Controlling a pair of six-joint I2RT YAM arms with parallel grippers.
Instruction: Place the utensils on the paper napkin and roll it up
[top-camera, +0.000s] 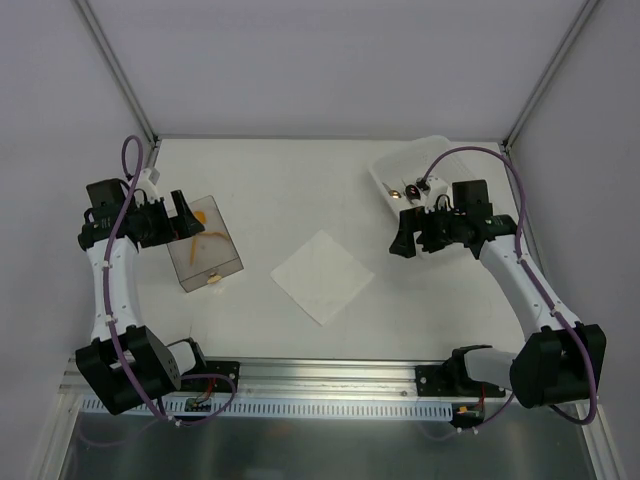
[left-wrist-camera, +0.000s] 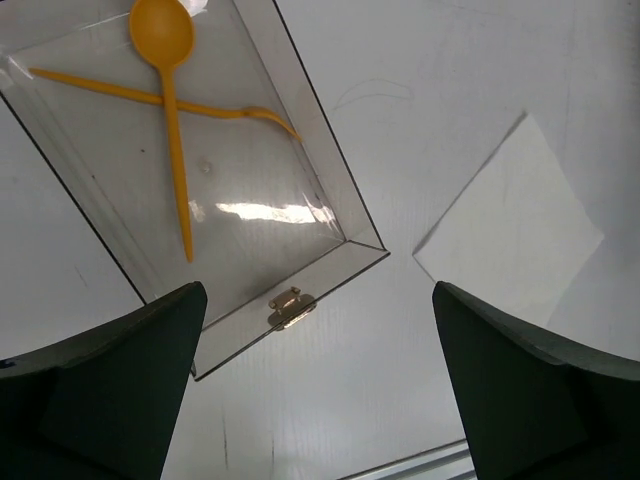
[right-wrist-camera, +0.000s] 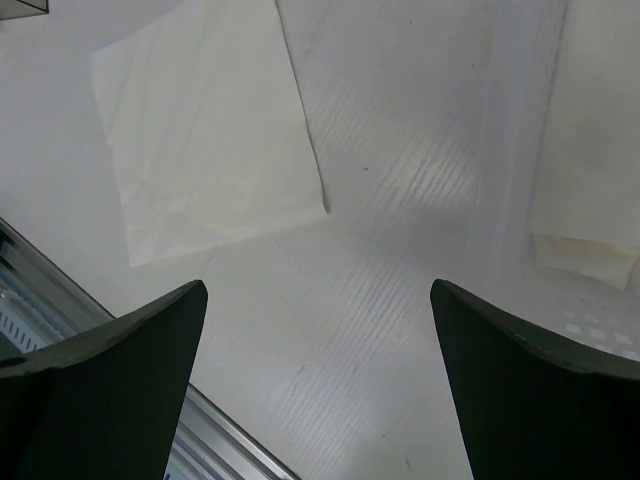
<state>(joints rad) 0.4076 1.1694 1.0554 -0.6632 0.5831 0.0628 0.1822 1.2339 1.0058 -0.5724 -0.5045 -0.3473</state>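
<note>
My gripper will lift the orange spoon, and the orange fork should stay behind in the box then, because the spoon's handle crosses over the fork.
The paper napkin lies flat and white on the table's middle, turned like a diamond; it also shows in both wrist views. The utensils, an orange spoon crossed over an orange fork, lie inside a smoky clear box at the left. My left gripper hovers over that box's left side, open and holding nothing. My right gripper hangs open and holding nothing over bare table to the right of the napkin.
A translucent white tray stands at the back right with small dark and metal bits in it; its edge shows in the right wrist view. The box has a brass latch. An aluminium rail runs along the near edge.
</note>
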